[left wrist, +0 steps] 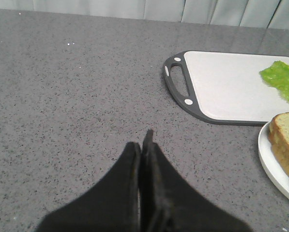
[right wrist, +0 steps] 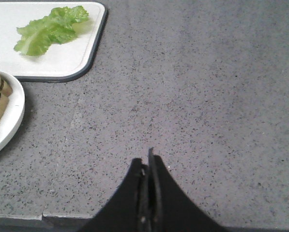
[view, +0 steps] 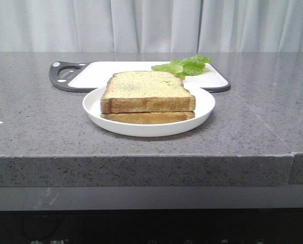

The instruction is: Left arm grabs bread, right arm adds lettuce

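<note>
The thick bread slice is covering the toast slice (view: 148, 118), so next my left gripper lifts the thick bread slice (view: 142, 92) away before my right gripper takes the lettuce.
The thick bread slice (view: 147, 91) lies on top of a thinner toast slice (view: 148, 117) on a white plate (view: 202, 109) in the front view. The lettuce (view: 184, 66) lies on the white cutting board (view: 115, 68) behind the plate. No gripper shows in the front view. My left gripper (left wrist: 142, 145) is shut and empty over bare counter, to the left of the board (left wrist: 221, 92) and bread (left wrist: 285, 140). My right gripper (right wrist: 145, 162) is shut and empty over bare counter, to the right of the plate (right wrist: 8, 121) and lettuce (right wrist: 50, 29).
The grey speckled stone counter (view: 253, 132) has its front edge close to the plate. The cutting board has a dark rim and a handle (view: 65, 75) at its left end. A pale curtain (view: 151, 25) hangs behind the counter.
</note>
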Robot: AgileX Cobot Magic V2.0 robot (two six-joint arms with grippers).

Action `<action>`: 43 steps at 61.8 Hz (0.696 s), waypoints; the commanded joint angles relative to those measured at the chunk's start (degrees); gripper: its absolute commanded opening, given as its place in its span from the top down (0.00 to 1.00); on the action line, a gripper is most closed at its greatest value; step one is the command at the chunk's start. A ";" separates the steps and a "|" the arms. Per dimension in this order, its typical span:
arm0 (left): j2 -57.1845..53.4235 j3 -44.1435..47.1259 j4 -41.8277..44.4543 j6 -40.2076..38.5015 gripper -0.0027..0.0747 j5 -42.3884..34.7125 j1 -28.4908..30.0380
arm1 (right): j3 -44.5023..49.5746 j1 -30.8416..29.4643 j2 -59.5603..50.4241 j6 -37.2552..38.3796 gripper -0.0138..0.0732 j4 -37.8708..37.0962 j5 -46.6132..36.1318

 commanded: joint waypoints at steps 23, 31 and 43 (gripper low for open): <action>6.78 -1.79 -1.39 0.07 0.42 -0.89 0.07 | -2.01 0.07 2.09 -0.15 0.38 0.10 -2.83; 10.19 -3.31 -2.96 1.41 0.36 3.56 -0.04 | -2.01 0.07 2.09 -0.15 0.31 0.10 -2.83; 18.13 -8.43 -8.44 3.40 0.36 10.15 -3.42 | -2.01 0.07 2.09 -0.15 0.31 0.15 -2.90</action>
